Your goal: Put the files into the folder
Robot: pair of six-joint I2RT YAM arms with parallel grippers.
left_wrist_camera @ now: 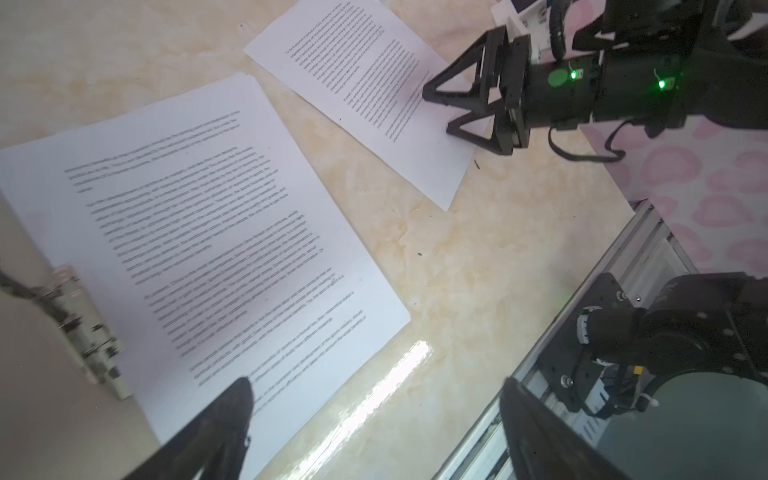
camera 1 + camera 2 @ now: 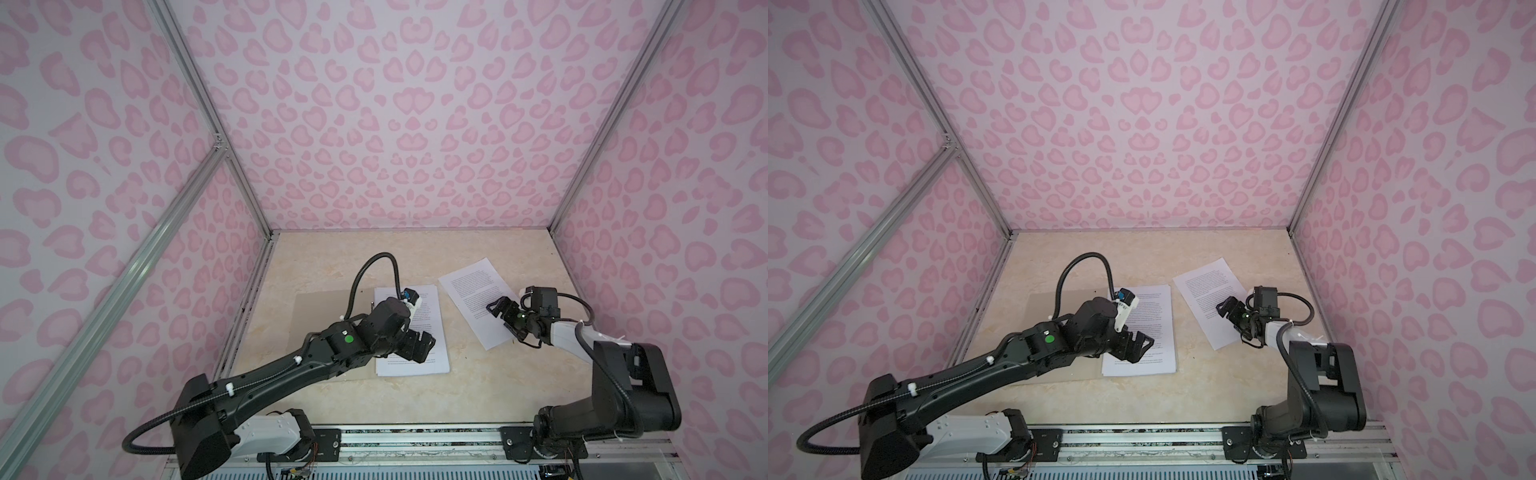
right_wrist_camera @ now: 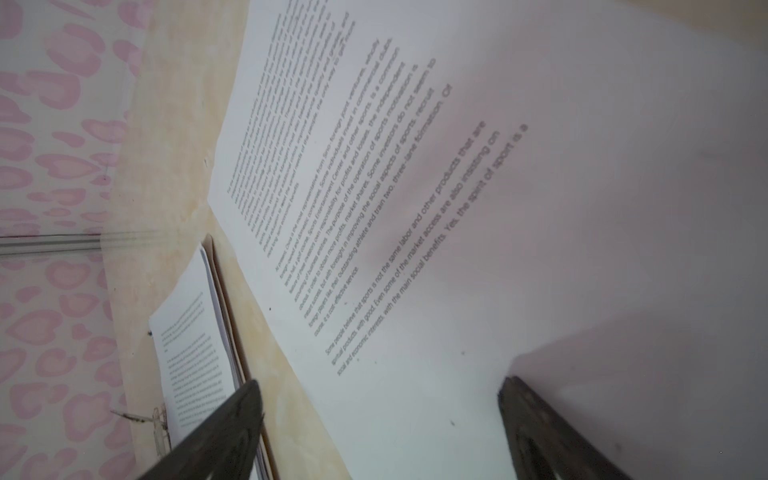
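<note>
The loose file under my right gripper lies at an angle to the stack, so next my right gripper moves back to the file's right side and I turn the file straight.
The folder lies open on the table, beige-grey, with a metal clip at its spine. A stack of printed files rests on its right half. One loose file lies askew on the tabletop to the right, apart from the folder. My left gripper hovers open over the stack's near edge, holding nothing. My right gripper stands open low over the loose file's near part, empty.
Pink patterned walls close in the table on the left, back and right. An aluminium rail with both arm bases runs along the front edge. A strip of bare marbled tabletop separates the stack from the loose file.
</note>
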